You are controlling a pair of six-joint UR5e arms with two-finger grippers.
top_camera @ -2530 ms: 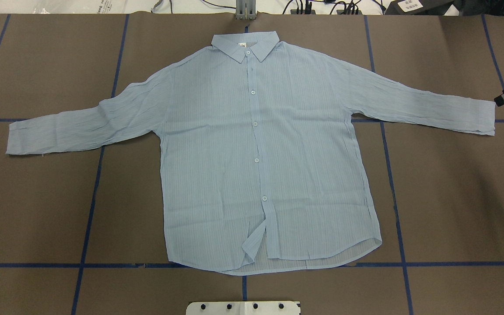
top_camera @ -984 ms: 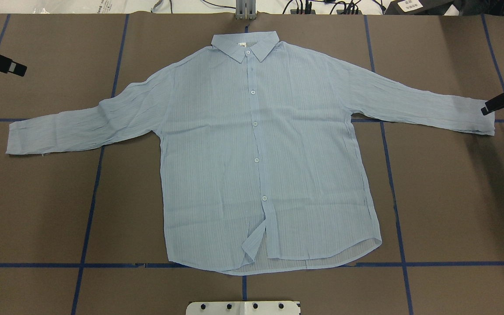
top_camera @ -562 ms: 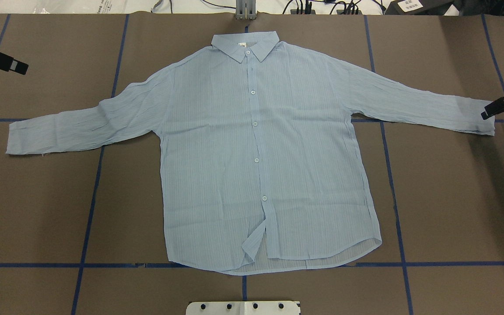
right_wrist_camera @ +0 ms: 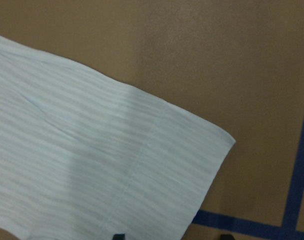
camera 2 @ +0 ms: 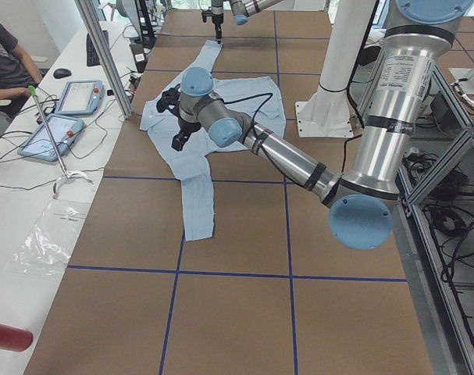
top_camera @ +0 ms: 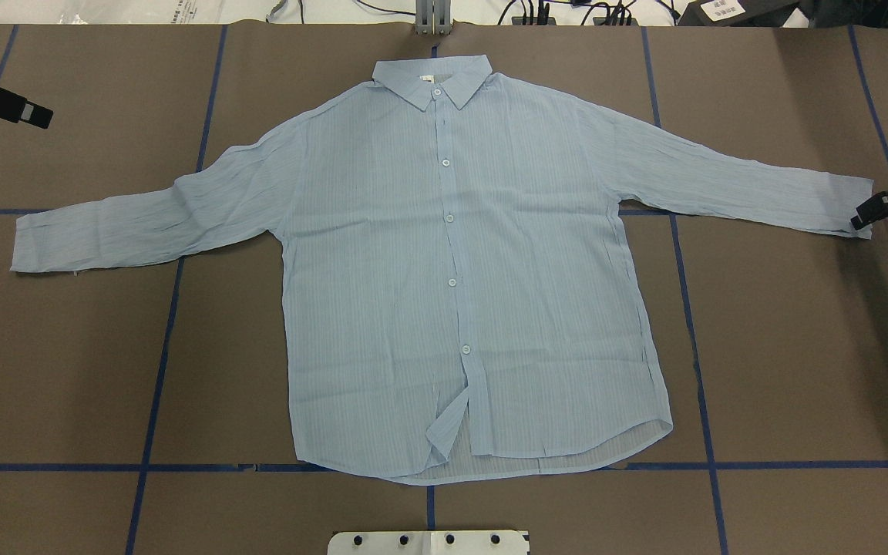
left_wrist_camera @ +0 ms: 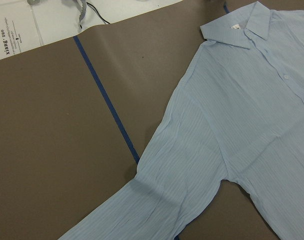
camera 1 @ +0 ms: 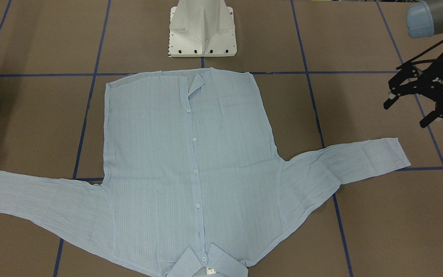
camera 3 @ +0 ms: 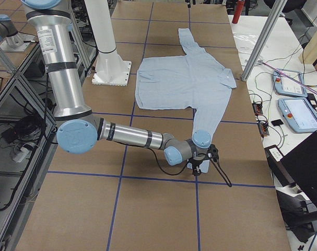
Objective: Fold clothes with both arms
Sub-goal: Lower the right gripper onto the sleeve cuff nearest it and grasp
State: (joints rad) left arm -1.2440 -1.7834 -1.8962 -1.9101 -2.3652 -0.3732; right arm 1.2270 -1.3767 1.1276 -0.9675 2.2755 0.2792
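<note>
The cuff (right_wrist_camera: 184, 160) has a plain side showing past its seam (right_wrist_camera: 135, 165), so the robot should expect a button hidden underneath when it folds the sleeve over.
The pale-blue striped shirt (top_camera: 382, 254) lies flat and buttoned on the brown table, collar at the far side, both sleeves spread out. It also shows in the front view (camera 1: 156, 161). My right gripper (top_camera: 885, 171) is open and low at the right sleeve's cuff (top_camera: 852, 204). In the right wrist view that cuff (right_wrist_camera: 182, 165) lies just ahead of the two spread fingertips (right_wrist_camera: 118, 235). My left gripper (camera 1: 407, 112) is open and empty, above the table and apart from the left sleeve's cuff (camera 1: 394, 152). In the overhead view only one of its fingers (top_camera: 24, 112) shows.
The white pedestal base (camera 1: 202, 30) stands at the table's near edge behind the shirt's hem. Blue tape lines (top_camera: 159, 362) cross the table. Cables (top_camera: 567, 11) lie along the far edge. A person (camera 2: 2, 62) sits at a side bench with tablets (camera 2: 73, 98).
The left gripper came into view at the far left and drifted slightly. The right gripper's finger came down to the right cuff near its near corner. The shirt has not moved.
</note>
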